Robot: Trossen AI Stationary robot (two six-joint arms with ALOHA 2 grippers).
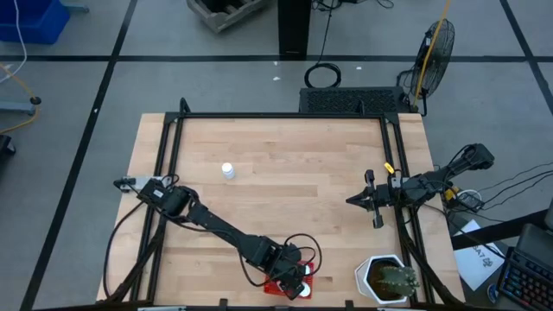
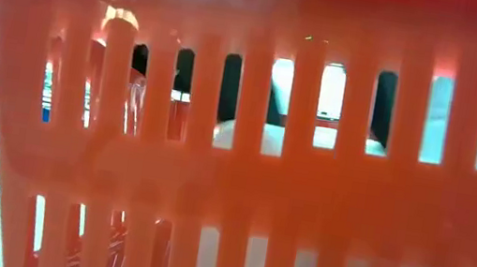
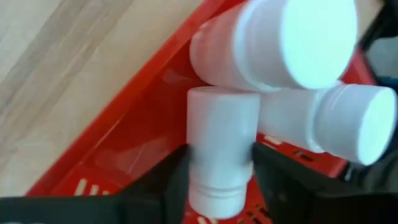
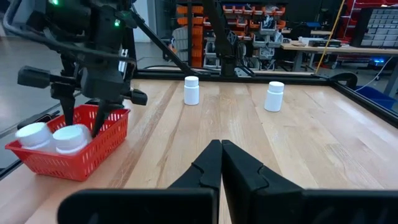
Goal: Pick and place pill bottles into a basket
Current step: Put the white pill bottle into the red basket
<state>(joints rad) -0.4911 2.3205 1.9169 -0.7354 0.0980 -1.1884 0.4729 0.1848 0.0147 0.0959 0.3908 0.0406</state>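
Observation:
The pill bottle in my left gripper (image 3: 222,146) lies on its side in the basket, so next I regrip it (image 3: 222,118) and lift it out toward my right gripper.
The red basket (image 1: 289,283) sits at the table's near edge and fills the low view (image 2: 239,191). My left gripper (image 3: 217,186) reaches down into it, a white pill bottle (image 3: 221,143) between its fingers. Two more bottles (image 3: 280,43) (image 3: 336,124) stand in the basket beside it. Two bottles (image 4: 191,90) (image 4: 274,96) stand upright on the table farther off; one shows in the high view (image 1: 227,171). My right gripper (image 1: 356,200) is shut and empty, hovering at the table's right. My left gripper pinches the pill bottle's side walls (image 3: 199,168) between its two fingers (image 3: 177,183). The fingers come from above, pointing down, and lie along the bottle. The bottle's far end (image 3: 224,96) is down inside the basket by the two standing bottles.
A white pot with a green plant (image 1: 389,278) stands at the near right corner, right of the basket. A dark metal frame (image 1: 276,115) runs along the table's edges. Bare wood lies between the basket and the standing bottles.

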